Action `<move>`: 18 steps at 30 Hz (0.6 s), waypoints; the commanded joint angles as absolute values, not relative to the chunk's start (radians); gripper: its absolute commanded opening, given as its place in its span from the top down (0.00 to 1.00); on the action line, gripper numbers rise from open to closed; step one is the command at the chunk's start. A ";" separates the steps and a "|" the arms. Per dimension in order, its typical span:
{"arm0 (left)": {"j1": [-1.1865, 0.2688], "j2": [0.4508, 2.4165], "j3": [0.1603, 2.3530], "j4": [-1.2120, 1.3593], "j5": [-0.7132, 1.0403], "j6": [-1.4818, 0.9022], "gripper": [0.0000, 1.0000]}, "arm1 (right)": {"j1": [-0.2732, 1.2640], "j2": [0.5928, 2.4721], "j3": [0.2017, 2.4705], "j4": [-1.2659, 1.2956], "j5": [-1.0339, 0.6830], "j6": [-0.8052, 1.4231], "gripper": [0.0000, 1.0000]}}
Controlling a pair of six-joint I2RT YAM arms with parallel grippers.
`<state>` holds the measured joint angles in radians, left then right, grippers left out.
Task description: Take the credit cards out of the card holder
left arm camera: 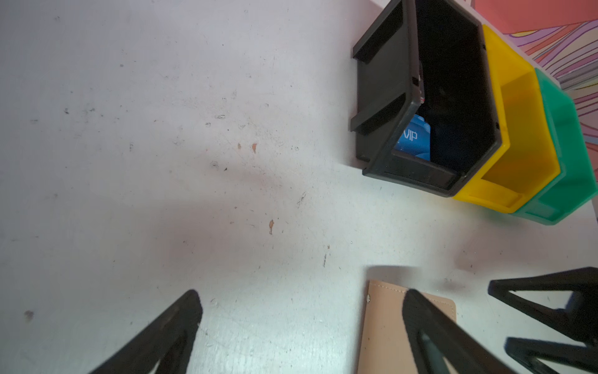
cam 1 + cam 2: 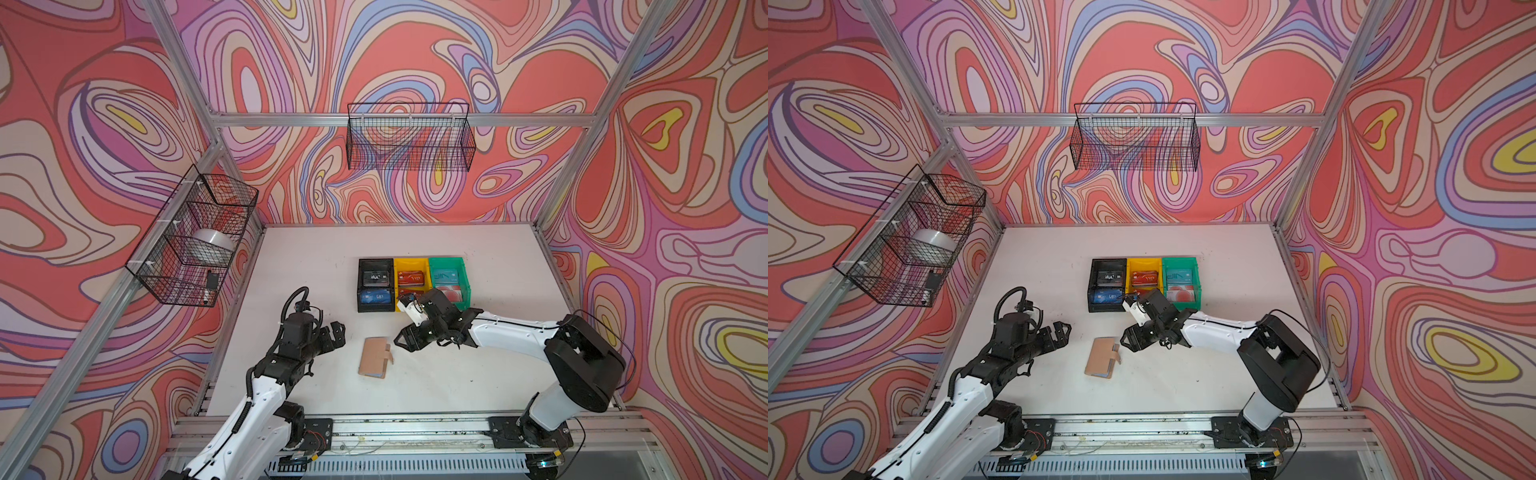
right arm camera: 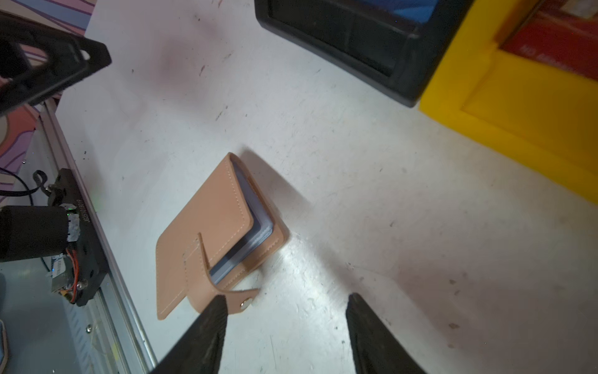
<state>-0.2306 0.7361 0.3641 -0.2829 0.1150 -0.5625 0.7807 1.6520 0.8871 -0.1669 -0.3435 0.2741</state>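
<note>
The card holder's loose cover is lying on top of the grey-blue sleeves [image 3: 257,222]. My right gripper should swing the cover [image 2: 372,354] open, and my left gripper should hold it open.
The tan card holder [image 2: 375,356] [image 2: 1102,357] lies closed on the white table, its snap tab [image 3: 241,299] undone and sticking out. Grey-blue sleeve edges [image 3: 259,226] show between its covers; I cannot make out any credit cards inside it. My right gripper [image 2: 400,340] [image 3: 287,298] is open just right of the holder, with one fingertip [image 3: 216,311] at the tab and nothing between the jaws. My left gripper [image 2: 338,332] [image 1: 302,296] hangs open left of the holder [image 1: 382,327]. A blue VIP card [image 2: 376,298], a red one [image 2: 410,277] and a whitish red-blotched one [image 2: 451,293] lie in the bins.
A black bin [image 2: 361,286], a yellow bin [image 2: 424,266] and a green bin [image 2: 465,282] stand side by side behind the holder. Wire baskets hang on the left wall [image 2: 195,237] and the back wall [image 2: 409,137]. A metal rail [image 2: 415,428] runs along the table's front edge.
</note>
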 commanded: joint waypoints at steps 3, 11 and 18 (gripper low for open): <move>-0.237 0.653 0.346 -0.388 0.097 -0.582 0.04 | 0.821 1.747 0.958 -0.215 -0.250 0.257 0.41; -0.237 0.620 0.343 -0.420 0.110 -0.602 0.12 | 0.844 1.805 1.003 -0.230 -0.219 0.239 0.46; -0.237 0.652 0.351 -0.419 0.116 -0.640 0.14 | 0.868 1.821 1.039 -0.242 -0.230 0.226 0.49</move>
